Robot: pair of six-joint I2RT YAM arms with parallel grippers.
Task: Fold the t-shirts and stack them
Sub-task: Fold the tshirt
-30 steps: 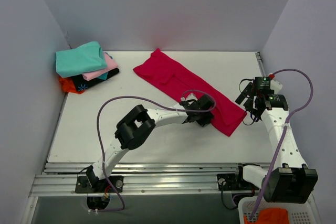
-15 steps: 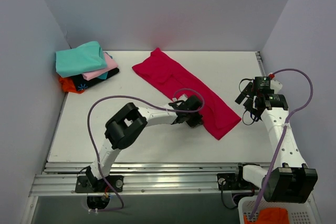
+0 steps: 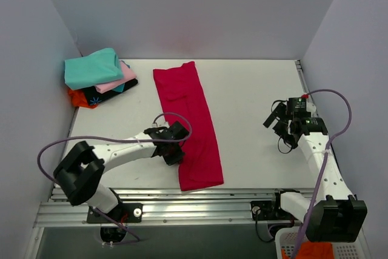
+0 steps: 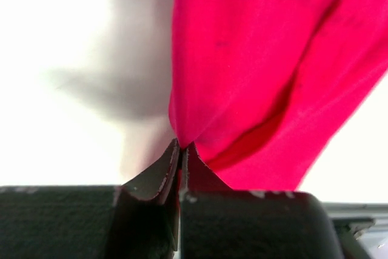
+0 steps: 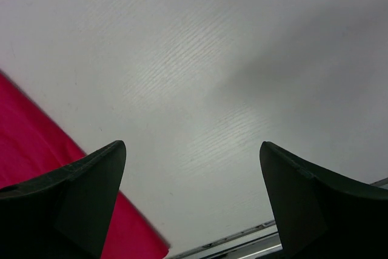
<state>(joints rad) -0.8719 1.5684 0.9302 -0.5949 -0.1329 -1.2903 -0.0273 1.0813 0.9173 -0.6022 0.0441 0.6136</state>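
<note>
I should carry on moving my open right gripper to the crimson-red t-shirt's front corner point(image 3: 219, 181) until my fingers are on both sides of that corner, because the way point(image 3: 250, 159) there is clear.
The crimson-red t-shirt point(image 3: 188, 122) lies folded into a long narrow strip running from the back of the table to its front edge. My left gripper point(image 3: 176, 153) is shut on the strip's left edge near the front; in the left wrist view the fingertips point(image 4: 173, 162) pinch the red cloth point(image 4: 267, 59). My right gripper point(image 3: 277, 124) is open and empty over bare table at the right; its wrist view shows a corner of the red shirt point(image 5: 36, 144) at lower left. Folded teal point(image 3: 91, 67), pink point(image 3: 121, 78), black point(image 3: 106, 93) and orange point(image 3: 79, 97) shirts sit stacked at the back left.
Grey walls close in the table on the left, back and right. A metal rail point(image 3: 182, 201) runs along the front edge. A white basket holding orange cloth point(image 3: 315, 251) sits off the table at the bottom right.
My left gripper has dragged the red shirt's end left and toward the front, swinging the strip from a diagonal to nearly front-to-back. My right gripper has shifted slightly left and forward.
</note>
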